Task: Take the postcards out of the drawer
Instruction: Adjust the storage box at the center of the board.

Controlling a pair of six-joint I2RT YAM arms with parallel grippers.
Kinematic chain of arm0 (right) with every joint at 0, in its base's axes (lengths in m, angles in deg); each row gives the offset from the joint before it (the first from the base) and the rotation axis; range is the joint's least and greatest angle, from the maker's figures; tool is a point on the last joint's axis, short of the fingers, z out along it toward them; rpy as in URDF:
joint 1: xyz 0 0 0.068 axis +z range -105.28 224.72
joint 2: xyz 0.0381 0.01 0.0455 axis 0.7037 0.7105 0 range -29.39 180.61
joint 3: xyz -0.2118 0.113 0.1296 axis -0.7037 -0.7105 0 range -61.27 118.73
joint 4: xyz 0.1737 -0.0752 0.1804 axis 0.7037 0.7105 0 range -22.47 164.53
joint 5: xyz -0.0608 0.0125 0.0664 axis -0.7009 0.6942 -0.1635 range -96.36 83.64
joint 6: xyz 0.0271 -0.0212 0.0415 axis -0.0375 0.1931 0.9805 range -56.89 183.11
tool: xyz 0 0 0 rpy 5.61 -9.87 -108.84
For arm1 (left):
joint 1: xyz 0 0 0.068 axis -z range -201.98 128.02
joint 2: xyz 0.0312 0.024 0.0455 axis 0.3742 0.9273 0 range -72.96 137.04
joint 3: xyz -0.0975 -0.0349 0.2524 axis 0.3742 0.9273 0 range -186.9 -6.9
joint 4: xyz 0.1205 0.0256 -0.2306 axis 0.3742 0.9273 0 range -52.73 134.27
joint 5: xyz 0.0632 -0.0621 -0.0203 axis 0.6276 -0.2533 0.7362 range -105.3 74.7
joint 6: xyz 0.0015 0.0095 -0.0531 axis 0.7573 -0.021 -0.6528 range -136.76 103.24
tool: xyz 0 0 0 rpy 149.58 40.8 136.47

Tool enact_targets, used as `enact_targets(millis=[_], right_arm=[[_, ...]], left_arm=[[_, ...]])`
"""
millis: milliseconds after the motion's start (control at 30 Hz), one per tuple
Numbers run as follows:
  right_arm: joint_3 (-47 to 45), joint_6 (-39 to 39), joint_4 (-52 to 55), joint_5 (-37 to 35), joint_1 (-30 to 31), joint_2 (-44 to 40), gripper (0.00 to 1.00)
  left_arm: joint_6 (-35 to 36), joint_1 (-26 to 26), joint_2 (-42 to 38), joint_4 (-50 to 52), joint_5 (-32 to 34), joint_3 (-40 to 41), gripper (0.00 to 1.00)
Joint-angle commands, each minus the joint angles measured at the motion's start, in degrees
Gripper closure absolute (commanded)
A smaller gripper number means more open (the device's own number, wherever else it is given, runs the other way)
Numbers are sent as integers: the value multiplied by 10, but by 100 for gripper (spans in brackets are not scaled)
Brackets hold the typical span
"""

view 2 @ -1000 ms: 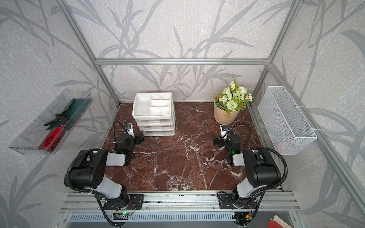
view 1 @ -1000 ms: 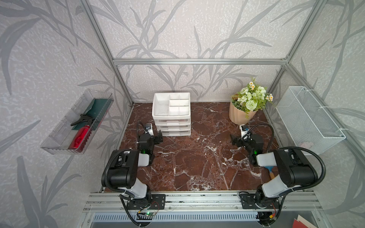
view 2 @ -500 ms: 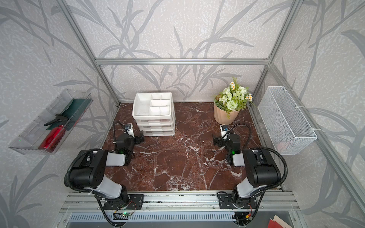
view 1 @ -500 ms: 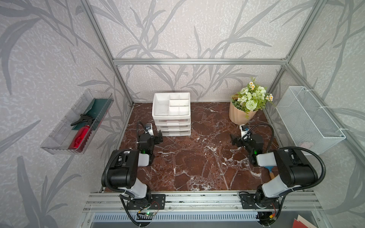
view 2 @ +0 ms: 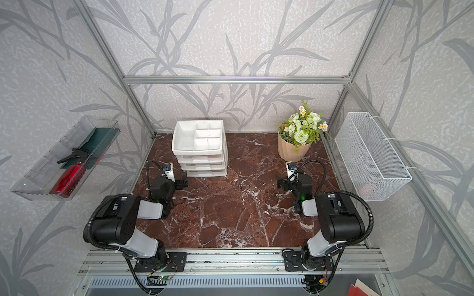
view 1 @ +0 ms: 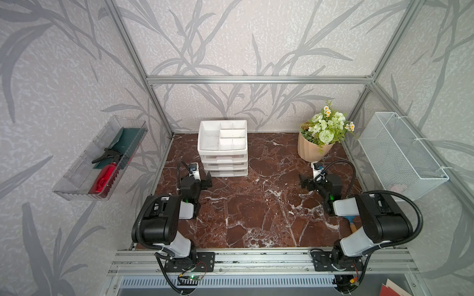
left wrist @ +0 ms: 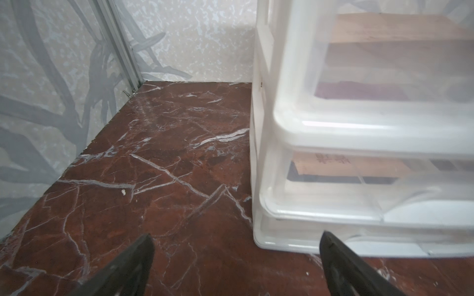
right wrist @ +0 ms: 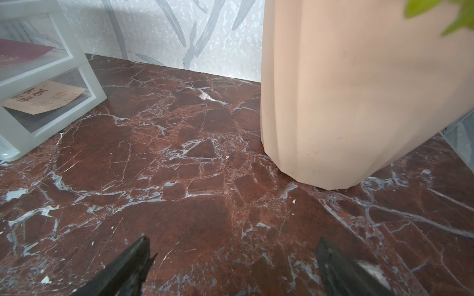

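Note:
Next, my right gripper grabs the unit's top rim (view 1: 199, 136) and swings the unit closer before opening it, because the white drawer unit (view 1: 224, 160) stands close to the back wall.
A white drawer unit (view 1: 222, 164) (view 2: 205, 164) stands at the back of the marble floor with all three drawers shut. The postcards show through its translucent walls: a pale peach one with red print (left wrist: 346, 166) low down, a dark red one (left wrist: 359, 89) above it, and another peach one (left wrist: 384, 30) higher up. From the side I see the red card (right wrist: 23, 52) above a peach card (right wrist: 43, 100). My left gripper (view 1: 208, 180) (left wrist: 236, 235) is open and empty by the unit's front left corner. My right gripper (view 1: 304, 183) (right wrist: 233, 239) is open and empty in front of the pot.
A peach flower pot (view 1: 311, 150) (right wrist: 346, 89) stands at the back right. A white wire basket (view 1: 400, 153) hangs on the right wall. A clear tray (view 1: 77, 179) holding a red spray bottle (view 1: 105, 176) hangs on the left wall. A small blue garden tool with a wooden handle (view 1: 350, 221) lies under the right arm.

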Motion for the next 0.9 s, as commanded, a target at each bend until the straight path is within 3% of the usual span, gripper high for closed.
enact_targets(millis=[0, 133, 300, 433, 533, 600, 667, 867], right_arm=[[2, 6, 30, -22, 3, -59, 1], [33, -7, 161, -35, 18, -164, 1], [40, -78, 194, -73, 93, -284, 1], [159, 22, 398, -71, 99, -308, 1], [241, 88, 493, -53, 115, -284, 1], [286, 106, 529, -32, 135, -262, 1], [341, 121, 577, -37, 162, -232, 1], [495, 157, 692, -14, 228, -135, 1]], left_arm=[[24, 0, -26, -86, -31, 36, 1], [29, 10, -127, -57, -14, 67, 1], [42, 27, -324, 18, -38, 107, 1], [-14, 47, -492, 214, 22, 54, 1], [-108, 52, -558, 354, 134, -22, 1], [-147, 52, -564, 422, 178, -78, 1], [-149, 53, -542, 511, 159, -161, 1], [-136, 55, -362, 784, 106, -461, 1]])
